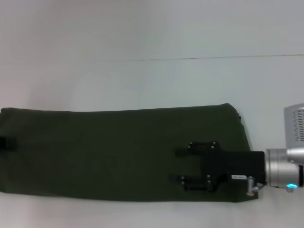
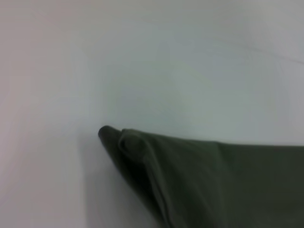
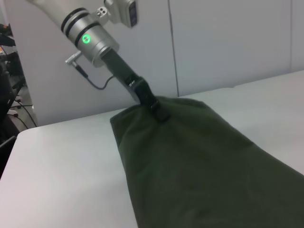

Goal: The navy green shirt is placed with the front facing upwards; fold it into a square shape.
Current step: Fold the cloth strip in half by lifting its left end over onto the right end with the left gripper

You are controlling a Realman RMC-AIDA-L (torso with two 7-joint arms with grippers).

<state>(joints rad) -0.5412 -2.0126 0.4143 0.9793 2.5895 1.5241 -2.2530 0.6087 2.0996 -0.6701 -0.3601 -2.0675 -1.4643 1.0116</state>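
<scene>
The robot's right gripper is hanging over the half of the shirt [image 1: 190, 126] where the other end has to land, so it should move out past the shirt's edge [image 1: 245, 136] before the fold.
The navy green shirt [image 1: 109, 152] lies as a long dark olive band across the white table [image 1: 152, 57], with only plain green cloth showing. My right gripper [image 1: 183, 164] reaches in from the right, low over the shirt's right end, open, with nothing between its fingers. My left gripper [image 1: 4, 141] shows as a black bit at the shirt's left end. In the right wrist view the left gripper [image 3: 159, 111] touches the far edge of the shirt [image 3: 199, 161]. The left wrist view shows a rolled corner of the shirt [image 2: 137, 145].
A seam line [image 1: 213, 58] runs across the white table behind the shirt. In the right wrist view, grey wall panels [image 3: 228, 38] stand beyond the table and dark equipment [image 3: 7, 95] sits off one side.
</scene>
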